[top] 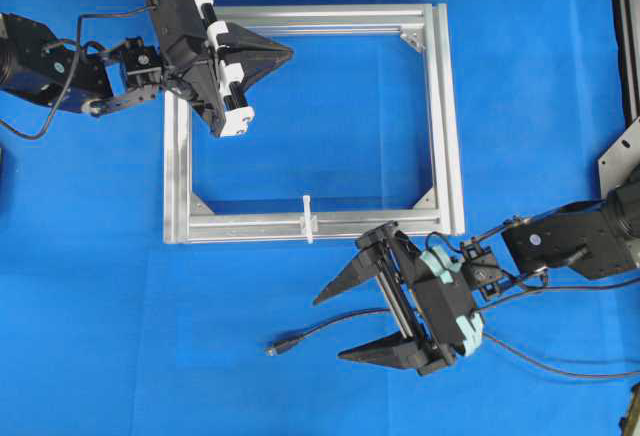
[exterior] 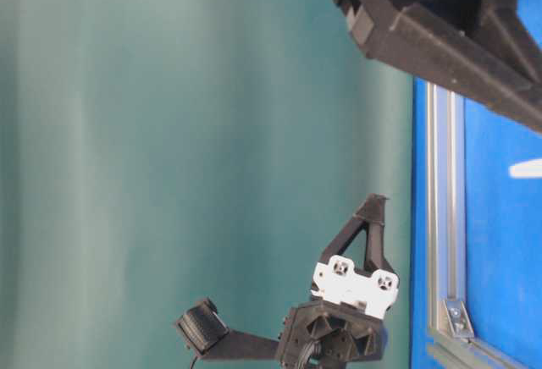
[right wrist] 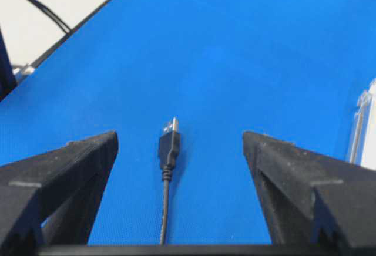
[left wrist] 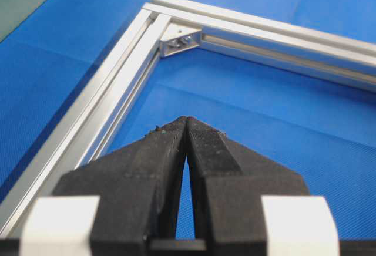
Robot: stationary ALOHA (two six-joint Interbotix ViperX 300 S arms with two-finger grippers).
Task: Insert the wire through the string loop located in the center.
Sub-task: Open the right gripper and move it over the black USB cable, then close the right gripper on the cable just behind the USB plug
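Note:
A short, nearly straight part of the cable (top: 334, 322) leads to the plug (top: 286, 344), so I expect the plug to stick straight out ahead when I lift the cable.
The wire (top: 330, 324) lies on the blue mat in front of the frame, its plug (top: 272, 349) pointing left. My right gripper (top: 330, 328) is open and straddles the cable just behind the plug. In the right wrist view the plug (right wrist: 169, 144) rests flat on the mat between the fingers of the right gripper (right wrist: 179, 138), touching neither. The plastic piece (top: 308, 218) stands white and upright on the middle of the frame's near bar. My left gripper (top: 290, 53) is shut and empty over the frame's far left corner; the left wrist view shows its tips (left wrist: 186, 120) pressed together.
The silver aluminium frame (top: 445, 106) lies flat on the blue mat, with corner brackets (left wrist: 179, 41) inside it. The wire's cable trails off to the right under the right arm (top: 570, 241). A metal bracket (top: 622, 156) sits at the right edge.

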